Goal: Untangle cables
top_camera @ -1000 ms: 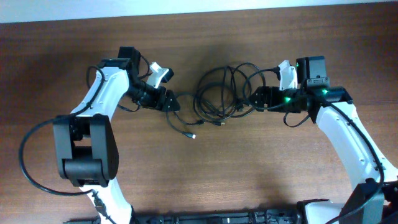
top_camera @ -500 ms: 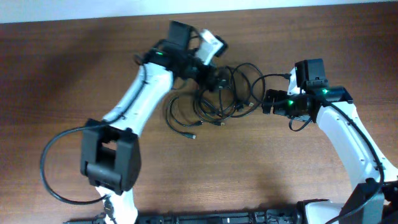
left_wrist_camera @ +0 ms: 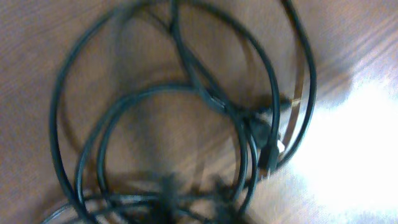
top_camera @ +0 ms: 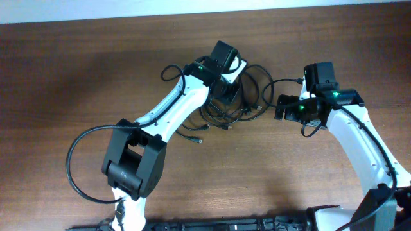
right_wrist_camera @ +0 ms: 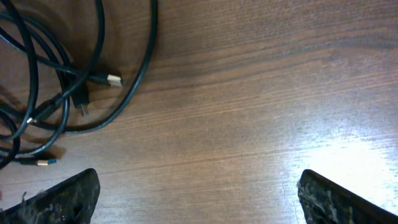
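The black cables hold smooth, round loops [left_wrist_camera: 54,124], so a strand of cable [left_wrist_camera: 134,198] will bend into an arch when the robot pulls it away, while the rest stays coiled.
A tangle of black cables [top_camera: 247,96] lies on the wooden table [top_camera: 77,77], at the far middle. My left gripper [top_camera: 228,97] is down in the tangle's left part, mostly hidden under its own wrist. The left wrist view is blurred. It shows looped cables [left_wrist_camera: 200,93] and my left gripper [left_wrist_camera: 194,202] with its dark fingers close together and cable strands running between them. My right gripper [top_camera: 277,108] stands open just right of the tangle. In the right wrist view my right gripper [right_wrist_camera: 196,199] has only bare wood between its fingers, and the cables [right_wrist_camera: 152,37] lie at the upper left.
One cable end with a plug [top_camera: 199,139] trails towards the near left of the tangle. A metal USB plug [right_wrist_camera: 112,79] lies in the right wrist view. Each arm's own black supply cable loops beside it.
My left arm has swung right from the table's left side into the tangle, and its fingers have closed in. My right gripper has drawn back a little to the right, off the cables.
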Tool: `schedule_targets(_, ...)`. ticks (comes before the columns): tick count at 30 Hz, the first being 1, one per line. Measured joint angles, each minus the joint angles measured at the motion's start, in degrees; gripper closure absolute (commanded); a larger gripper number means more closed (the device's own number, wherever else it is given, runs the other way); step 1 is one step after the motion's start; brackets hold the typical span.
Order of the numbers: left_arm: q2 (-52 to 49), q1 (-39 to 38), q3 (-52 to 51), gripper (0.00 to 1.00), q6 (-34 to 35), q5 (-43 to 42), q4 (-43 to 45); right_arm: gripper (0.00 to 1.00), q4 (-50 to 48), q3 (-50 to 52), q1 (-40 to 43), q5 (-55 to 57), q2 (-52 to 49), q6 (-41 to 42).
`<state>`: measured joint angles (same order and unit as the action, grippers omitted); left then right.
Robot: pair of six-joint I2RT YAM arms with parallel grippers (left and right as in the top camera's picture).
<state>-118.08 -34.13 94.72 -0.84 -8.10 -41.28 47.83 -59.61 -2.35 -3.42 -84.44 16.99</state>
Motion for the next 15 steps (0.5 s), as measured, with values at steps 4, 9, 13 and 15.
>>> schedule_targets(4, 0.1, 0.0, 0.6, 1.0, -1.3, -4.0, -7.3, 0.01, -4.5, 0.0, 0.0, -2.6, 0.0, 0.0)
schedule_targets(9, 14.4, 1.0, 1.5, 1.0, -7.1, -13.4, -11.3, 0.01, -11.3, -0.1, 0.0, -7.3, -0.1, -0.1)
schedule_targets(13, 25.4, 4.1, 3.0, 1.0, -7.9, -23.0, -11.3, 0.02, -17.2, -0.1, 0.0, -8.2, -0.1, 0.0)
schedule_targets(15, 25.6, 5.4, 3.0, 1.0, -8.2, -28.8, -11.3, 0.06, -18.8, -0.1, 0.0, -8.3, -0.1, -0.1)
